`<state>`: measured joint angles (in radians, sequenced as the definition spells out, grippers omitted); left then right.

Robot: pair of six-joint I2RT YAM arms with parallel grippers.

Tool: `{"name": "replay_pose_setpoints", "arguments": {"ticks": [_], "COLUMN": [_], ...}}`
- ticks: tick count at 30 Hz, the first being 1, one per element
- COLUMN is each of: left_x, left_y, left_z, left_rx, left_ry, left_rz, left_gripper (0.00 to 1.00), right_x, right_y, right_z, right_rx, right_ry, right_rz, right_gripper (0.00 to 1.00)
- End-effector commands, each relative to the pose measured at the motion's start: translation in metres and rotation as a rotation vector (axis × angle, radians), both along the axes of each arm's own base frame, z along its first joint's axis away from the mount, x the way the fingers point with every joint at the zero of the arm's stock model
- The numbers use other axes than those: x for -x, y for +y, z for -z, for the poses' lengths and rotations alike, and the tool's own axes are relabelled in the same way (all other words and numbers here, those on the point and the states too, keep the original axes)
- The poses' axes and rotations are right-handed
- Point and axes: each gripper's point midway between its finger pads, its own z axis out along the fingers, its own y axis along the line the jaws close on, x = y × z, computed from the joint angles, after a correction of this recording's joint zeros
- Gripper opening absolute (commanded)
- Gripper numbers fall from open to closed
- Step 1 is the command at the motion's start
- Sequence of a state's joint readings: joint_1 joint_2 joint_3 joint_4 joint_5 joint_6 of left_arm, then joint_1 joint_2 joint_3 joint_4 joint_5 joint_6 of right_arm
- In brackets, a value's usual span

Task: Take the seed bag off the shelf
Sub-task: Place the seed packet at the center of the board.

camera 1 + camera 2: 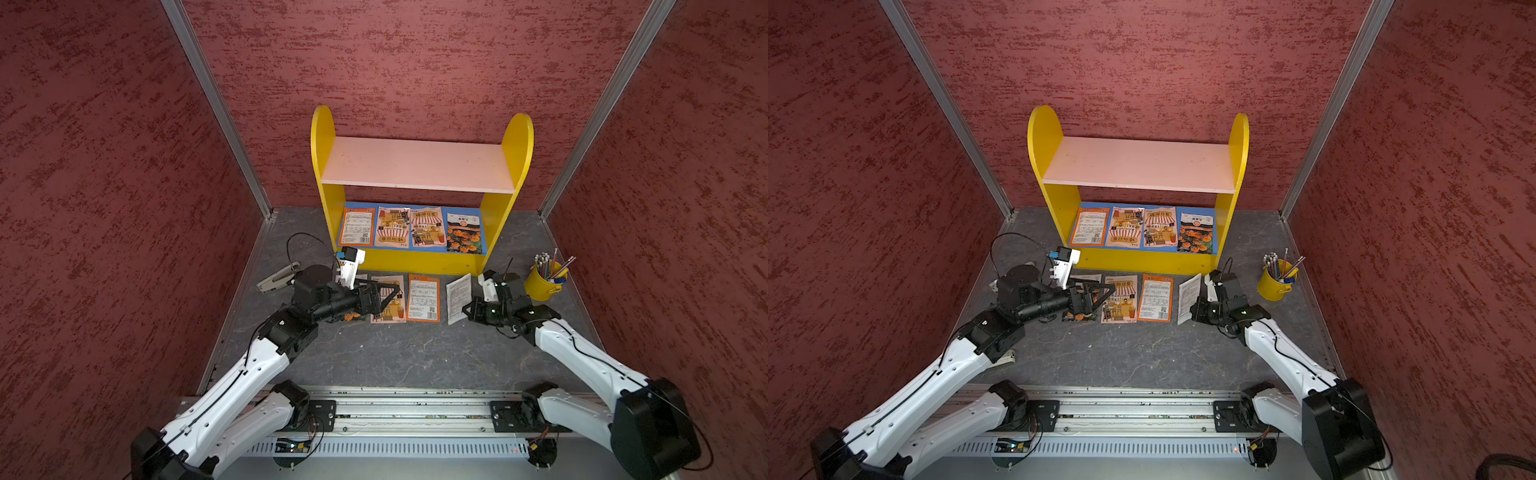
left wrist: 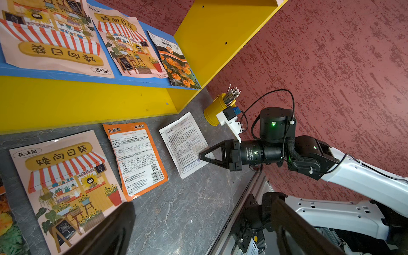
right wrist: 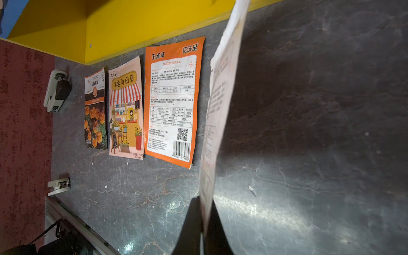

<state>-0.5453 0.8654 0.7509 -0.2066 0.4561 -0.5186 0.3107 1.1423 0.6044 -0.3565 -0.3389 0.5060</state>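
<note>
My right gripper is tilting the white seed bag, standing clear of the orange bag, down into the free spot and should keep going until it lies flat.
The shelf [image 1: 324, 137] [image 1: 1038, 141] stands against the back wall. Its pink upper board is bare. Several seed bags lie in a row on the blue lower board, from an orange one [image 1: 356, 226] to a marigold one [image 1: 464, 232] [image 2: 176, 64]. My right gripper [image 1: 467, 309] [image 1: 1194, 309] [image 3: 204, 220] is shut on the edge of a white seed bag [image 1: 458, 297] [image 2: 183, 143] [image 3: 220, 99], low over the table in front of the shelf's right end. My left gripper [image 1: 395, 291] [image 1: 1111, 291] [image 2: 203, 231] is open over a sunflower bag [image 2: 66, 181] on the table.
On the table before the shelf also lie an orange bag [image 1: 424, 297] [image 3: 172, 103] and a marigold bag [image 3: 95, 110], partly under the left arm. A yellow pencil cup [image 1: 542, 282] stands at the right, a stapler [image 1: 276, 280] at the left. Red walls close in.
</note>
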Motion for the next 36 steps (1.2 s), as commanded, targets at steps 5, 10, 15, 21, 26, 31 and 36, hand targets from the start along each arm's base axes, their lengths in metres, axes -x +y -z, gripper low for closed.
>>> {"name": "replay_pose_setpoints", "arguments": {"ticks": [5,10,15,21,26,31,36], "left_x": [0.003,0.003,0.004,0.003,0.003,0.002,0.001], "left_y": [-0.005,-0.004,-0.004,-0.004,-0.004,-0.004,-0.005], "left_z": [0.0,0.001,0.001,0.003,0.002,0.003,0.003], "left_rx": [0.007,-0.001,-0.003,-0.006,-0.014,-0.021,-0.023], "left_ry": [-0.024,-0.022,-0.024,-0.021,-0.024,-0.024,-0.022], "left_rz": [0.033,0.034,0.035,0.034,0.036,0.033,0.035], "left_gripper": [1.0,1.0,1.0,1.0,1.0,1.0,1.0], "right_x": [-0.016,-0.022,-0.024,-0.028,-0.031,-0.032,-0.033], "right_y": [0.006,-0.002,-0.015,-0.023,-0.027,-0.034,-0.038], "right_z": [0.012,0.023,0.038,0.051,0.059,0.066,0.07], "right_rx": [-0.048,-0.027,0.012,0.026,0.03,0.046,0.065], "right_ry": [-0.024,-0.007,0.028,0.048,0.06,0.075,0.086], "right_rz": [-0.057,-0.031,0.019,0.064,0.081,0.117,0.137], "right_gripper": [0.0,0.0,0.0,0.0,0.0,0.06,0.13]}}
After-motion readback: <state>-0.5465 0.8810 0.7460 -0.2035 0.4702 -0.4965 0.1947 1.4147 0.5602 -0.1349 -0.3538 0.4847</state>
